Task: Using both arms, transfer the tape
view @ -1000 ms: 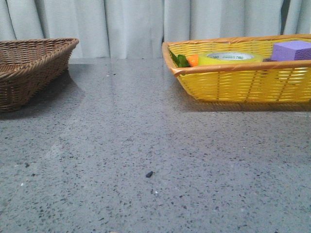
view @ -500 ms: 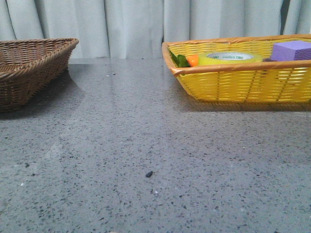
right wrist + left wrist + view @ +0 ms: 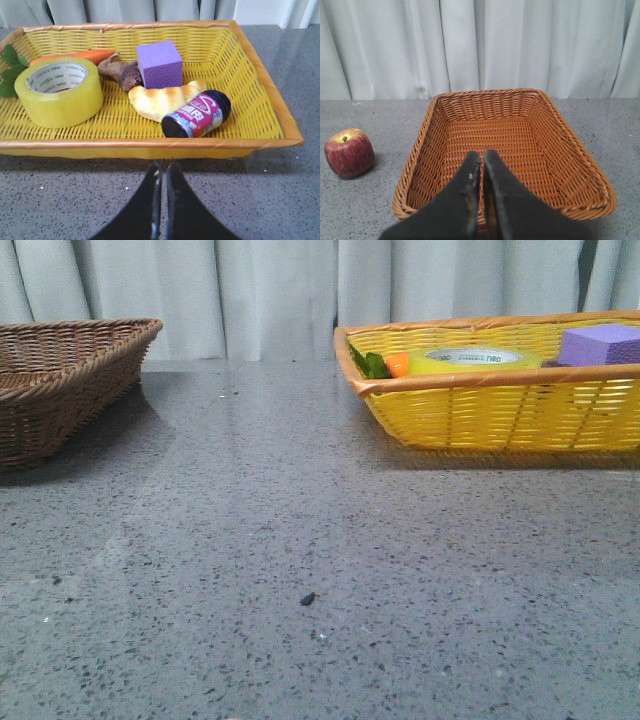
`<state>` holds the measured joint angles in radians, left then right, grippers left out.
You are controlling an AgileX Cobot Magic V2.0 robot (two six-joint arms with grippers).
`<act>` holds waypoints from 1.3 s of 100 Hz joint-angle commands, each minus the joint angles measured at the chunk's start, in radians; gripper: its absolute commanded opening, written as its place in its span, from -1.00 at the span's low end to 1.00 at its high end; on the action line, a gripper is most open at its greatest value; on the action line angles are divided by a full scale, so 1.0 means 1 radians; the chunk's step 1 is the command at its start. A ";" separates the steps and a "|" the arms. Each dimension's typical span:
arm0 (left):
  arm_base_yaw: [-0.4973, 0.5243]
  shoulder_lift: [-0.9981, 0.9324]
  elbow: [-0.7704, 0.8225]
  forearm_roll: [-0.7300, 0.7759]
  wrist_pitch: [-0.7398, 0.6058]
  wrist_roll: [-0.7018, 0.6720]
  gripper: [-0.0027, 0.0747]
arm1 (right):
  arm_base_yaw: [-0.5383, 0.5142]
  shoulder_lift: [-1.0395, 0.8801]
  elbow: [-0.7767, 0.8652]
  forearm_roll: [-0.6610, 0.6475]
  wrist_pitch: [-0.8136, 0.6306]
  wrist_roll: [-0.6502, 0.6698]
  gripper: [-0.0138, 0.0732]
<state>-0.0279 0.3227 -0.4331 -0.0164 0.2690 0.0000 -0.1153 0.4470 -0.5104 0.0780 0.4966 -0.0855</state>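
The tape's near side [image 3: 455, 367] is clear of the carrot and its core [image 3: 477, 356] is open. My right gripper keeps moving closer until its fingers straddle that side of the tape.
The yellow-green tape roll [image 3: 60, 91] with a white core lies flat in the left end of the yellow basket [image 3: 150, 144]; in the front view the tape [image 3: 472, 360] shows above the basket's rim [image 3: 480, 380]. My right gripper [image 3: 163, 167] is shut and empty over the table, just short of the basket's near rim, apart from the tape. My left gripper [image 3: 482, 157] is shut and empty above the near rim of the empty brown wicker basket [image 3: 580, 150]. Neither gripper shows in the front view.
The yellow basket also holds an orange carrot [image 3: 75, 56] with green leaves, a purple block [image 3: 159, 64], a brown lump [image 3: 122, 74], a croissant-like toy [image 3: 165, 99] and a small pink-labelled can [image 3: 197, 115]. A red apple [image 3: 349, 152] sits beside the brown basket [image 3: 60, 380].
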 commanded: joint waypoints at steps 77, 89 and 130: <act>0.002 0.017 -0.036 0.001 -0.119 -0.011 -0.99 | 0.352 0.767 -0.736 0.039 0.352 -0.002 0.24; 0.002 0.017 -0.036 0.001 -0.116 -0.011 -0.99 | 0.397 0.895 -0.854 0.039 0.368 -0.002 0.24; 0.002 0.017 -0.036 -0.050 -0.116 -0.011 -0.99 | 0.423 1.254 -1.090 0.031 0.407 -0.002 0.24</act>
<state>-0.0279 0.3227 -0.4331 -0.0492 0.2290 0.0000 0.3076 1.6938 -1.5475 0.1155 0.9375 -0.0855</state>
